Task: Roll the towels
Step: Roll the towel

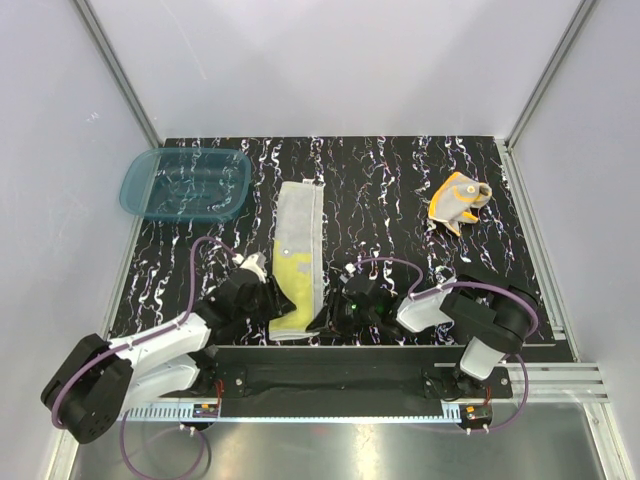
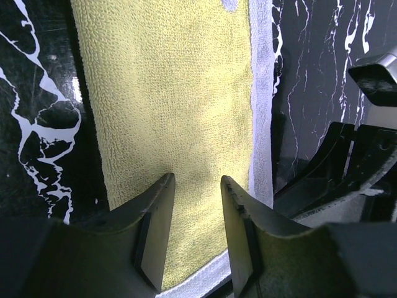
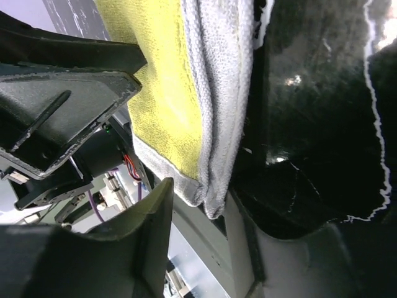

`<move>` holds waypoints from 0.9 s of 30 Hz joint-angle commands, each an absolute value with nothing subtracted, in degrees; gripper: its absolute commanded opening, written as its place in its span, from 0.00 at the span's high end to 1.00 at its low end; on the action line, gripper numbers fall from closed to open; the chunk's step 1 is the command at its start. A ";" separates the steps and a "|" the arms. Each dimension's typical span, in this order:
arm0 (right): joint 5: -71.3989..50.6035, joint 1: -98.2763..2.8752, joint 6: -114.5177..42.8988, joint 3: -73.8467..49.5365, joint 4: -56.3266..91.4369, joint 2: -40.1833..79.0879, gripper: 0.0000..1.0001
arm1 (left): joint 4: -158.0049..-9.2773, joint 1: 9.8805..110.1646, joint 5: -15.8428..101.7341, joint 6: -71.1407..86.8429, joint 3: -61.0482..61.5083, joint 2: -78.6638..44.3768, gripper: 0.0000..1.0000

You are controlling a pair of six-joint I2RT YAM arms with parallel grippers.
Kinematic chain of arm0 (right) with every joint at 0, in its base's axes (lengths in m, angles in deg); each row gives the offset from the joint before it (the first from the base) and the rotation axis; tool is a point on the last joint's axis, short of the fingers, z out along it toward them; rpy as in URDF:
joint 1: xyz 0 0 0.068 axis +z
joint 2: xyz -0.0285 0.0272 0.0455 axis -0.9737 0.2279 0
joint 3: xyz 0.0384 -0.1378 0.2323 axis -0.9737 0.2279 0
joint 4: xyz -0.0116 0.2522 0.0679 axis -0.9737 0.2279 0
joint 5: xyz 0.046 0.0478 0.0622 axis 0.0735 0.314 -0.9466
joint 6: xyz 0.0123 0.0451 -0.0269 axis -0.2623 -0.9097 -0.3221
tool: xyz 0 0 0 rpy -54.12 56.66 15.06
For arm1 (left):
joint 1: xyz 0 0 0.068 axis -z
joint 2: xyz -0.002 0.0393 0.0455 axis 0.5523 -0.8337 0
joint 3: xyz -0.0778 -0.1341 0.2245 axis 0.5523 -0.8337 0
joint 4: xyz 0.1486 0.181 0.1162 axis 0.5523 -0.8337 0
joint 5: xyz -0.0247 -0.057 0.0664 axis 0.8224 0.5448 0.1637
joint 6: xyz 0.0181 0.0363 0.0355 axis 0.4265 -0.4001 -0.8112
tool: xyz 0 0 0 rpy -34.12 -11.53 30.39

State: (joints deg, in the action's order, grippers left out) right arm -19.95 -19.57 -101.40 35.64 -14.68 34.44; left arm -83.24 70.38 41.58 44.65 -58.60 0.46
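Observation:
The pale yellow towel's near end (image 1: 292, 335) is at the table's front edge. So my right gripper should pinch the towel's corner there (image 3: 209, 203) and fold that end over onto the towel to start rolling.
The pale yellow towel (image 1: 296, 262) lies flat as a long strip in the middle of the table, its grey-beige side folded along the right edge (image 3: 217, 68). Its near end reaches the table's front edge. My left gripper (image 1: 278, 302) sits over that near end, and in the left wrist view its jaws (image 2: 197, 180) stand open with yellow cloth (image 2: 173, 93) showing below the gap. My right gripper (image 3: 201, 202) is open around the towel's near right corner without pinching it. The orange towel (image 1: 457, 200) lies crumpled at the back right.
A translucent teal basin (image 1: 185, 183) stands at the back left. The black marbled table (image 1: 400, 190) is walled by white panels on three sides. The two grippers are close together at the front edge, with the right arm's body (image 2: 366, 155) just beside the left fingers.

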 commanded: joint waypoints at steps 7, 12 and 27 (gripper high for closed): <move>-18.66 -18.82 -101.24 36.85 -11.69 35.67 0.84 | -83.54 71.05 41.98 44.61 -59.90 0.78 0.59; -19.54 -18.82 -102.73 36.33 -8.63 31.81 0.96 | -88.90 71.84 39.71 42.33 -56.39 2.80 0.58; -16.29 -23.73 -105.55 23.67 15.20 22.65 1.00 | -88.56 72.11 41.36 39.77 -55.67 5.70 0.55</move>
